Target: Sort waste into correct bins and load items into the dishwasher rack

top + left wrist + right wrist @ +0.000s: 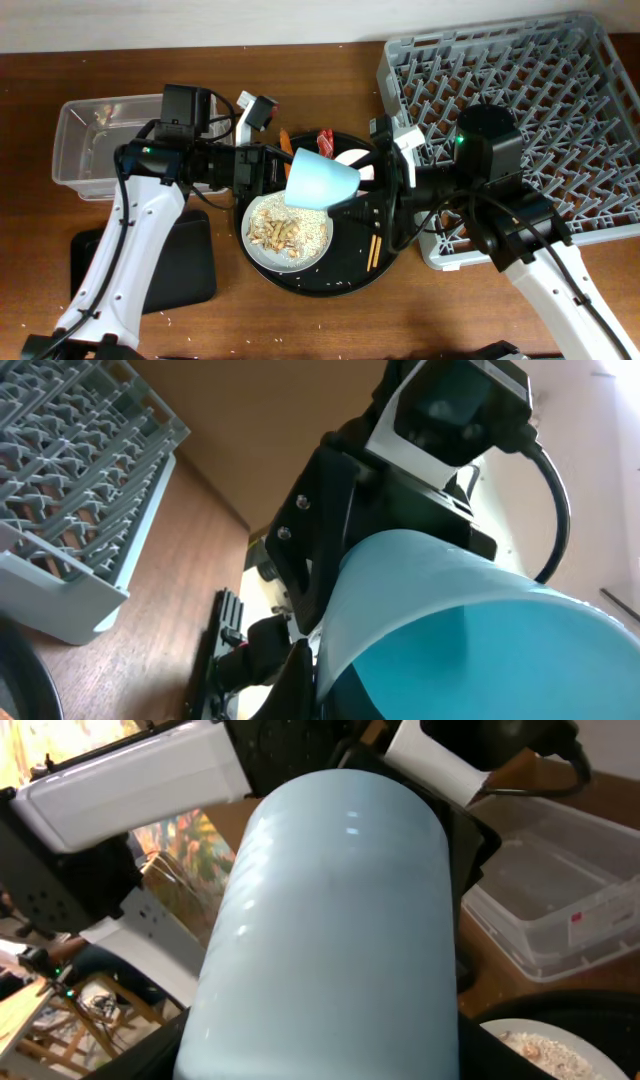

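Note:
The light-blue cup's rim (296,179) is held in my left gripper, so my left gripper should open and move away before my right gripper puts the cup into the rack (565,100).
The light-blue cup (320,182) hangs on its side above the grey-white bowl (252,248), which holds rice and beige scraps (288,230). My left gripper (278,170) is shut on the cup's rim; the left wrist view shows the cup's inside (480,650). My right gripper (372,185) is closing round the cup's body (330,920) from the other side. The chopsticks (375,245), red wrapper (327,140) and carrot (285,137) lie on the round black tray (340,282). The rack (560,90) is at the right.
The clear tub (80,150) stands at the far left and shows in the right wrist view (560,910). The shallow black tray (185,265) lies in front of it. A white piece (352,158) shows behind the cup. The rack's corner appears in the left wrist view (80,460).

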`<action>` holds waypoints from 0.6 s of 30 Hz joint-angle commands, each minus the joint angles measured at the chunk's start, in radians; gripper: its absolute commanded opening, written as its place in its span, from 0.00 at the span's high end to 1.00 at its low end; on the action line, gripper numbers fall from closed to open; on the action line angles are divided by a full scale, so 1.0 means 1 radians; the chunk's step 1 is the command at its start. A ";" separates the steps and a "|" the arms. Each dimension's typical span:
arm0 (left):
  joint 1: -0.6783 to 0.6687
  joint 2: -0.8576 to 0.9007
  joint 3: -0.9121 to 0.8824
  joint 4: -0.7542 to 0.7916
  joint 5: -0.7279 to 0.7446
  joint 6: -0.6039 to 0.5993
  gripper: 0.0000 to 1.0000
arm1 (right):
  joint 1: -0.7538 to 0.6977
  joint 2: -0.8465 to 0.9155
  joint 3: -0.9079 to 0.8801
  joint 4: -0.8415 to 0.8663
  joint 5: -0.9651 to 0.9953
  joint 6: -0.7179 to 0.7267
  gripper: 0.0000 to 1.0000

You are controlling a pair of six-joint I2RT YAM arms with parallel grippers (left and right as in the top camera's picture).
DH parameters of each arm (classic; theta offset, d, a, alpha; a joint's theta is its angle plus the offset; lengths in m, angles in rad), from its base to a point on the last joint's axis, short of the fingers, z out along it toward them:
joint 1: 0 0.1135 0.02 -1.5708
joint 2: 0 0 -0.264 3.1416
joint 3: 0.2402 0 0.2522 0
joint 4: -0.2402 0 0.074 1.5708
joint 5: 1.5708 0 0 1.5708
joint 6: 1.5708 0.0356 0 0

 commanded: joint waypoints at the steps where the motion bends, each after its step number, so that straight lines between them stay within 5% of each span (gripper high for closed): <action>1: -0.002 -0.007 0.012 0.002 -0.024 0.012 1.00 | 0.013 -0.008 0.014 0.042 -0.038 -0.010 0.34; 2: -0.002 -0.007 0.012 0.001 -0.024 0.012 1.00 | 0.013 -0.009 0.014 0.053 -0.038 -0.010 0.24; 5: -0.002 -0.007 0.012 0.002 -0.025 0.013 1.00 | 0.014 -0.008 0.014 0.070 -0.038 0.002 0.22; 10: -0.002 -0.007 0.012 0.002 -0.025 0.012 0.95 | 0.013 -0.010 0.014 0.063 0.032 0.073 0.40; 11: -0.002 -0.007 0.012 0.002 -0.024 0.012 0.89 | 0.013 -0.020 0.014 0.055 0.098 0.096 0.40; 13: -0.001 -0.007 0.012 0.014 -0.025 0.012 0.42 | -0.009 -0.076 0.014 -0.027 0.291 0.126 0.41; 14: 0.009 -0.007 0.012 0.039 -0.026 0.012 0.00 | -0.052 -0.116 0.014 -0.099 0.378 0.147 0.44; 18: 0.060 -0.007 0.012 0.064 -0.165 0.012 0.00 | -0.460 -0.259 0.014 -0.507 0.675 0.165 0.44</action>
